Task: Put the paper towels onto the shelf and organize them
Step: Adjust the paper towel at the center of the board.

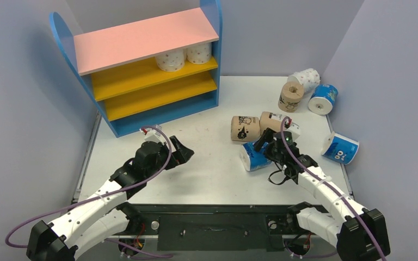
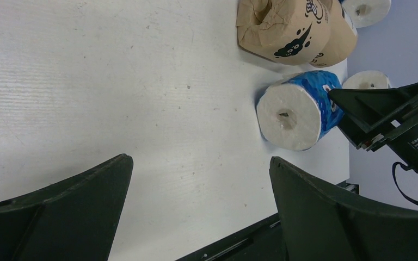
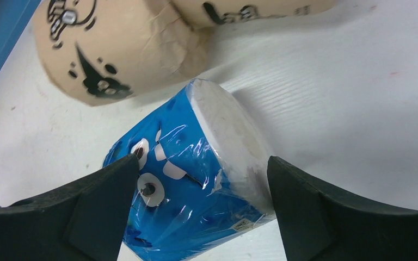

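Observation:
Next, I brace the roll's far end (image 1: 245, 160) with my left gripper while my right gripper takes the roll's white rim, because the blue roll (image 1: 254, 158) lies at a slant between my right gripper's fingers.
The shelf (image 1: 141, 41) stands at the back left, with two white dotted paper towels (image 1: 170, 60) (image 1: 198, 53) on its upper yellow board. My right gripper (image 1: 264, 145) is open and straddles a blue-and-white roll (image 1: 253, 156) lying on its side; in the right wrist view the roll (image 3: 196, 179) sits between the spread fingers of the gripper (image 3: 202, 160). Two tan cartoon rolls (image 1: 245, 128) (image 1: 275, 120) lie just behind it. My left gripper (image 1: 182, 152) is open and empty over the table's middle, seen in its own view (image 2: 200, 159) with the blue roll (image 2: 294, 115) ahead.
At the back right lie a tan roll (image 1: 290, 96), a white dotted roll (image 1: 306, 79) and a blue roll (image 1: 323, 98). Another blue roll (image 1: 340, 147) lies at the right edge. Grey walls enclose the table (image 1: 207, 174). The lower yellow board (image 1: 158, 98) holds nothing.

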Controlling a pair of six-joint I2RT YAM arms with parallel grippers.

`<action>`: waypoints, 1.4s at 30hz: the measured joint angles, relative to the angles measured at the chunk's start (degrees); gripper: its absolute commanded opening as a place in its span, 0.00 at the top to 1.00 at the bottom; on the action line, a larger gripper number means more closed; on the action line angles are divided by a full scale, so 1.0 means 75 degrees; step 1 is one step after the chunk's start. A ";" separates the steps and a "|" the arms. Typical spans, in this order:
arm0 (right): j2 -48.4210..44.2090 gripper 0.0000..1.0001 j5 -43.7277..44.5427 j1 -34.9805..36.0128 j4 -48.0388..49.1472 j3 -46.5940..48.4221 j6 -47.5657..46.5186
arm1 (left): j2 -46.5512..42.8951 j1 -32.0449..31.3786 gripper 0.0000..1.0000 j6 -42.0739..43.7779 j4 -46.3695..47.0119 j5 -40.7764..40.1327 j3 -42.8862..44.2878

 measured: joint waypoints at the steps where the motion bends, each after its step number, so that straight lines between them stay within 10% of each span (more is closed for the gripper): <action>1: -0.0003 0.18 0.0023 0.0201 0.0064 -0.0032 0.0073 | 0.0003 0.0000 0.03 -0.0003 0.0006 0.0006 0.0000; 15: -0.0988 0.12 0.0761 0.2958 0.0189 -0.0501 0.1204 | -0.0055 -0.0003 0.03 -0.0146 0.0015 0.0000 -0.0082; 31: -0.1250 0.11 -0.1425 0.1405 0.1265 -0.1285 0.0551 | 0.2124 -0.0982 0.00 -0.0184 0.1967 0.1227 0.0131; 42: -0.0956 0.11 -0.2859 0.1440 0.2707 -0.2020 0.0921 | 0.3459 -0.1475 0.20 -0.0157 0.2914 0.1827 0.0554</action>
